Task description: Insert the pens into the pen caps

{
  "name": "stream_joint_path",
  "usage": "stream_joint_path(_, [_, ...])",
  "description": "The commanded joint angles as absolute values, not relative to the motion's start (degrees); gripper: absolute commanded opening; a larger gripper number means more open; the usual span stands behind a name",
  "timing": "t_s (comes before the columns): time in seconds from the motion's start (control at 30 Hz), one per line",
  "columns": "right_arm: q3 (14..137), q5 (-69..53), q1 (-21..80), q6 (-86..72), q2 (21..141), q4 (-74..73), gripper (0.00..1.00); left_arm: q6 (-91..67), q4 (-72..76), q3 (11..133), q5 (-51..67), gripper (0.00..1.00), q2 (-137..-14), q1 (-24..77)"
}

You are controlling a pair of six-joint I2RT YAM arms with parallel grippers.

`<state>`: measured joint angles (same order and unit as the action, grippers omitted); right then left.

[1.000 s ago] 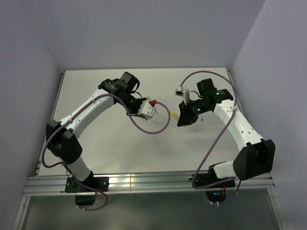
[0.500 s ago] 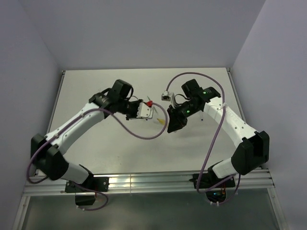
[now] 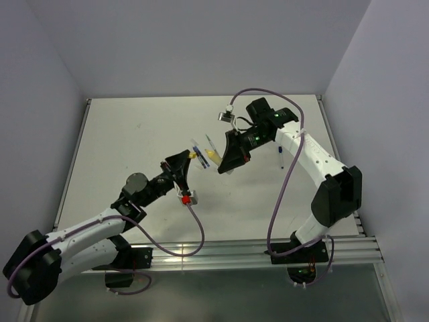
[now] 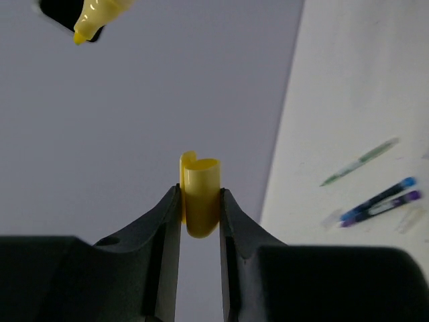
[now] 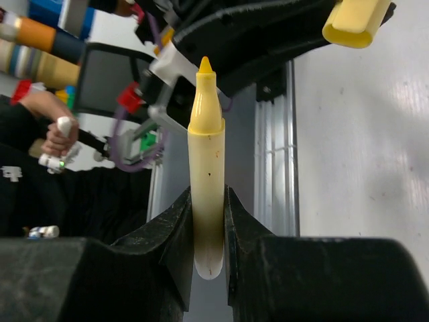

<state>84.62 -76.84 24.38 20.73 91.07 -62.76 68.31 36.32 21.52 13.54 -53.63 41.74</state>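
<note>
The pale yellow pen's tip (image 4: 79, 37) is pointing past the opening of the yellow cap (image 4: 203, 163), so my left gripper needs to tilt the cap to line it up with the pen before the pen goes in.
My left gripper (image 4: 200, 196) is shut on the bright yellow pen cap (image 4: 200, 201), held up off the table. In the top view the left gripper (image 3: 187, 161) and cap (image 3: 194, 154) sit just left of the pale yellow pen (image 3: 213, 158). My right gripper (image 5: 208, 196) is shut on that pen (image 5: 206, 161), tip up. The pen tip and the cap (image 5: 354, 20) are apart, a short gap between them. The right gripper (image 3: 226, 161) is mid-table. Dark blue pens (image 4: 379, 200) and a pale translucent cap (image 4: 333, 217) lie on the table.
A thin green pen (image 4: 358, 162) lies near the blue ones. Another dark pen (image 3: 280, 155) lies on the table right of the right gripper. Purple cables loop off both arms. Grey walls close the table at the back and sides.
The left arm has risen and swung round, its gripper now tilted up under the pen with the cap. The right gripper has moved left with the yellow pen.
</note>
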Motion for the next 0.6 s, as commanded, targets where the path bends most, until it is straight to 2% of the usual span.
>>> stream_joint_path(0.0, [89.29, -84.37, 25.13, 17.85, 93.25, -62.93, 0.00, 79.53, 65.89, 18.12, 8.35, 0.00, -56.15, 42.10])
stream_joint_path(0.13, [89.39, -82.37, 27.15, 17.31, 93.52, -62.84, 0.00, 82.97, 76.71, 18.54, 7.12, 0.00, -61.33, 42.19])
stream_joint_path(0.4, [89.56, -78.04, 29.97, 15.30, 92.90, -62.67, 0.00, 88.84, 73.56, 18.55, 16.25, 0.00, -59.77, 42.19])
stream_joint_path(0.57, [90.53, -80.33, 30.06, 13.01, 92.73, -62.75, 0.00, 97.02, 82.15, 17.05, 19.42, 0.00, -63.89, 42.28])
